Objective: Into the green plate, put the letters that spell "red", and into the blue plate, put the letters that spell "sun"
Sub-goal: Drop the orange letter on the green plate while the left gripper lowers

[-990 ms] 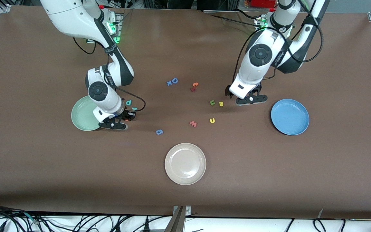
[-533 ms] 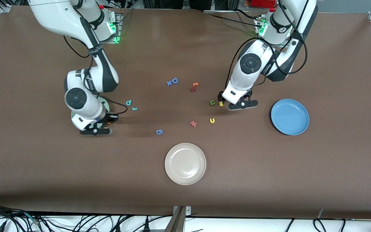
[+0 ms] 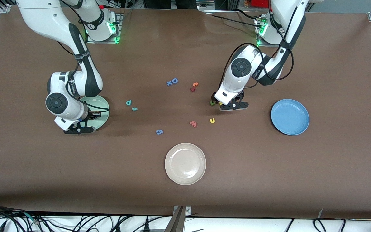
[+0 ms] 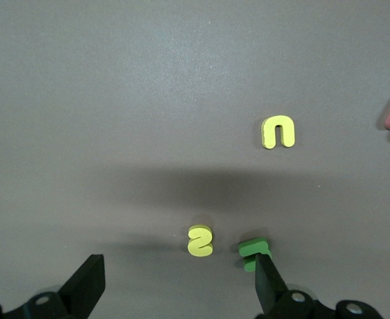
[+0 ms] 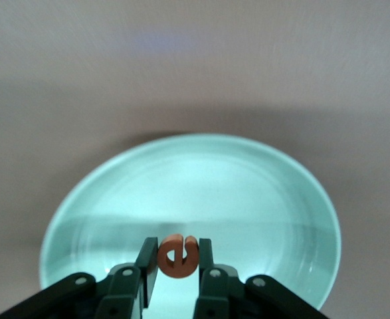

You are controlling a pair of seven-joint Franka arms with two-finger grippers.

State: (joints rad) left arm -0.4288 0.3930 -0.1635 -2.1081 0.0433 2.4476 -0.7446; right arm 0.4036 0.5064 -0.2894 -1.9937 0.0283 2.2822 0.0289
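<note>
A finger of the robot's left gripper hangs over the green "u/n" (image 4: 250, 251), so that gripper should narrow and go down around the yellow "s" (image 4: 200, 240) alone.
My right gripper (image 5: 177, 244) is shut on the orange "e" (image 5: 178, 258) and holds it over the green plate (image 5: 201, 176). In the front view this gripper (image 3: 90, 115) hangs above that plate's (image 3: 104, 109) camera-side rim. The teal "d" (image 3: 128, 102) and teal "r" (image 3: 134, 109) lie on the table beside the plate, toward the middle. My left gripper (image 4: 178, 282) is open, low over the yellow "s" (image 4: 200, 240), with one finger (image 4: 266, 282) at the green "u/n" (image 4: 253, 250). The yellow "u/n" (image 3: 212, 120) lies nearer the camera. The blue plate (image 3: 290, 116) holds nothing.
A beige-white plate (image 3: 185, 163) sits near the camera. A pinkish-red "w" (image 3: 193, 123) and a blue "9" (image 3: 159, 131) lie mid-table. Farther from the camera are a blue "D" (image 3: 174, 80) and an orange "t" (image 3: 195, 85).
My right arm has carried the orange "e" toward its own end of the table and over the green plate. My left gripper has moved over the yellow "s" and green letter.
</note>
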